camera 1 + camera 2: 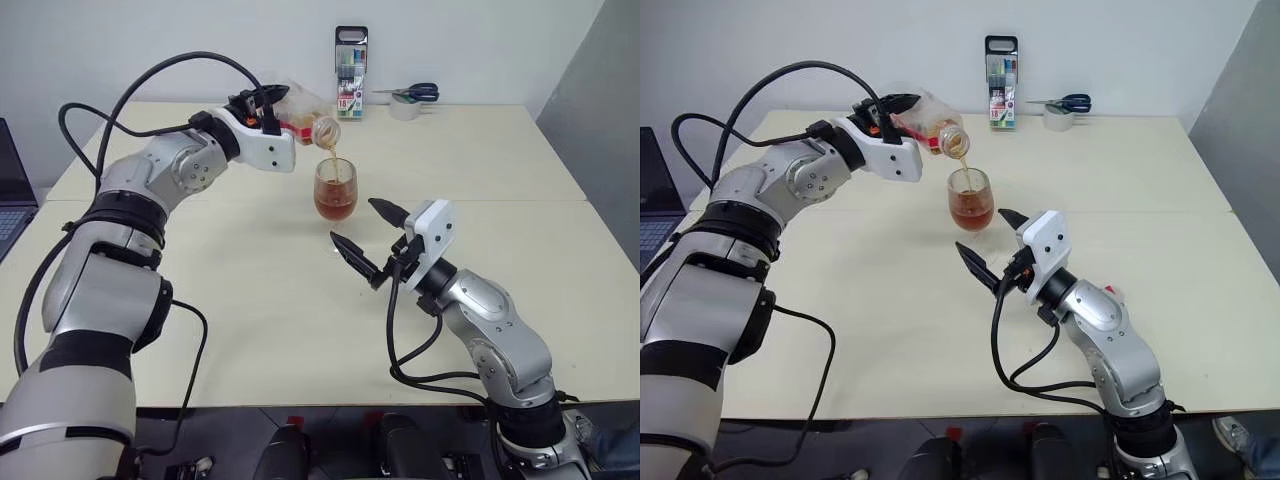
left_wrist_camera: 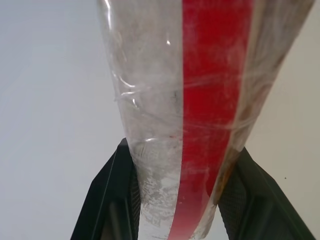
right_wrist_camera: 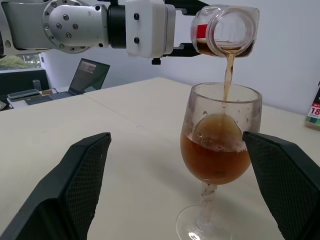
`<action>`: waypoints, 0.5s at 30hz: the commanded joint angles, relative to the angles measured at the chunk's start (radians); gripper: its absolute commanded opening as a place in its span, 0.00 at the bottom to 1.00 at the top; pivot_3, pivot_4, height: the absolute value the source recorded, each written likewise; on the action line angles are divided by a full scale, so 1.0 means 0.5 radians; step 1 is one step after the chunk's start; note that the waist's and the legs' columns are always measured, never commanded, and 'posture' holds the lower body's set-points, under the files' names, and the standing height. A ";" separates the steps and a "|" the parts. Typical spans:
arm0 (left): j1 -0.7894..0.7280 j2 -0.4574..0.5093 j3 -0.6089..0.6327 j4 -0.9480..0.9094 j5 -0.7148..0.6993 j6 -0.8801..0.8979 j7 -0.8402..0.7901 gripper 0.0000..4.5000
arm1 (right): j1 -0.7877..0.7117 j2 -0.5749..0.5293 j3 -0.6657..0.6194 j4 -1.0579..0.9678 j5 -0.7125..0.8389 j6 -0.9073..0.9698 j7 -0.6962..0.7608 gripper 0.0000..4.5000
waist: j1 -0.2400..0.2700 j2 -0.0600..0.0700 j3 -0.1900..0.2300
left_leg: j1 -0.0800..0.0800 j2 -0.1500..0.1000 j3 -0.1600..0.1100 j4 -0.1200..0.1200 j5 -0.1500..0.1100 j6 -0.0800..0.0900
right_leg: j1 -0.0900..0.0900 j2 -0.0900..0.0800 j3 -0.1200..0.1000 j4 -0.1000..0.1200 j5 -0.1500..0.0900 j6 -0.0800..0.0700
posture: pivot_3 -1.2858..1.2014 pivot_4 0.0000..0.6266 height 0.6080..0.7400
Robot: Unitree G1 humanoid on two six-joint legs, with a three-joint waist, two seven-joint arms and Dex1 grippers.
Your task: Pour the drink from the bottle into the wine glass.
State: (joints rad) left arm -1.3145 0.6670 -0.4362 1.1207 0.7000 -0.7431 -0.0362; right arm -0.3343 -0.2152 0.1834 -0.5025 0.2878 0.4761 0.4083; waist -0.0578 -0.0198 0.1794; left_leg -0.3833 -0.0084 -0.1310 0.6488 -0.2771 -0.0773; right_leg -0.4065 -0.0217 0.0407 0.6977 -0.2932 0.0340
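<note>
The thin stream of drink lands inside the wine glass's rim [image 3: 226,94], so I should hold the bottle's opening [image 3: 231,31] over it with my left gripper until the stream stops.
My left gripper [image 1: 272,108] is shut on the clear bottle [image 1: 305,122], which it holds tipped with its open mouth over the wine glass [image 1: 334,190]. A thin stream of the reddish-brown drink [image 3: 228,70] falls from the bottle [image 3: 227,30] into the glass [image 3: 220,150], whose bowl is about half full. In the left wrist view the bottle's red label strip [image 2: 210,100] sits between the two black fingers. My right gripper [image 1: 356,223] is open just in front of the glass, its fingers spread to either side of the bowl without touching it.
A pack of markers [image 1: 351,73] stands at the table's far edge, with scissors on a roll of tape beside it. A laptop [image 1: 10,190] sits off the left side. A grey panel [image 1: 600,110] rises at the right.
</note>
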 commanded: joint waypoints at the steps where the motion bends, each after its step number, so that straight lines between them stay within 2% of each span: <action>1: 0.037 -0.019 0.143 -0.063 -0.209 0.047 -0.134 0.37 | -0.019 0.019 0.001 -0.054 -0.011 -0.057 -0.013 1.00 | 0.000 0.000 0.000 | 0.000 0.000 0.000 0.000 0.000 0.000 | 0.000 0.000 0.000 0.000 0.000 0.000 | 0.52 0.24 1.00; 7: 0.245 -0.134 0.426 -0.249 -0.681 0.315 -0.540 0.37 | -0.046 0.020 0.000 -0.029 -0.041 -0.102 -0.006 1.00 | -0.001 0.000 0.000 | 0.000 0.000 0.000 0.001 0.001 -0.001 | 0.000 0.000 0.000 0.001 0.000 0.000 | 0.52 0.24 1.00; 10: 0.441 -0.229 0.704 -0.494 -1.087 0.768 -0.745 0.37 | -0.066 -0.014 0.028 -0.025 -0.055 -0.095 0.046 1.00 | -0.005 0.000 0.000 | -0.001 0.001 -0.001 0.002 0.001 -0.001 | 0.000 -0.001 0.000 0.001 0.000 0.000 | 0.52 0.24 1.00; 15: 0.852 -0.276 1.001 -1.090 -1.469 1.374 -0.825 0.37 | -0.119 -0.067 0.076 -0.078 0.035 0.047 0.161 1.00 | -0.051 0.001 -0.001 | 0.001 0.002 -0.002 0.003 0.001 -0.002 | 0.000 0.000 0.001 0.004 0.000 0.000 | 0.52 0.24 1.00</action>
State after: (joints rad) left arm -0.8952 0.5239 0.0177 0.6794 0.0287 -0.1300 -0.4452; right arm -0.3734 -0.2488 0.2183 -0.4971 0.2782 0.4855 0.4668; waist -0.0832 -0.0194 0.1791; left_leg -0.3828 -0.0073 -0.1326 0.6504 -0.2766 -0.0781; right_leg -0.4065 -0.0219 0.0408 0.6995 -0.2930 0.0337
